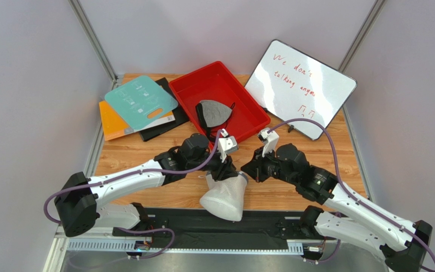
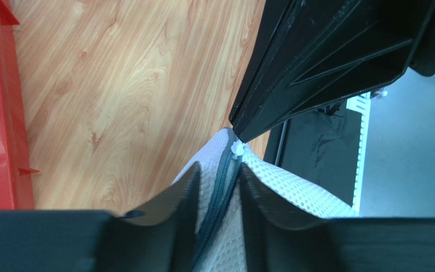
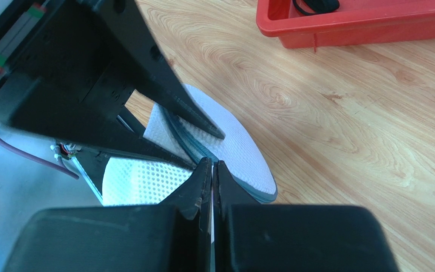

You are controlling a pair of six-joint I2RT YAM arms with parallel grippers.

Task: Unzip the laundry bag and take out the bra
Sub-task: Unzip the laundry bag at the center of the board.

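The grey zipper (image 2: 220,190) is between the open fingers of my left gripper, so those fingers should close on it next to the white zipper pull (image 2: 237,148) before my right gripper opens to regrip it.
The white mesh laundry bag (image 1: 225,198) hangs over the table's near edge, between both arms. Its grey zipper (image 2: 225,187) runs between the fingers of my left gripper (image 2: 218,170), which stand open around it. My right gripper (image 3: 212,163) is shut, its tips at the small white zipper pull (image 2: 237,149), with a thin white sliver between the jaws. In the top view the left gripper (image 1: 226,168) and the right gripper (image 1: 245,170) meet over the bag's top. The bra is in the red tray.
A red tray (image 1: 242,96) behind the grippers holds a grey bra with black straps (image 1: 213,111). A whiteboard (image 1: 299,85) leans at the back right. Teal (image 1: 140,102), orange (image 1: 112,122) and black flat boards lie at the back left. A black rail (image 1: 203,229) runs under the bag.
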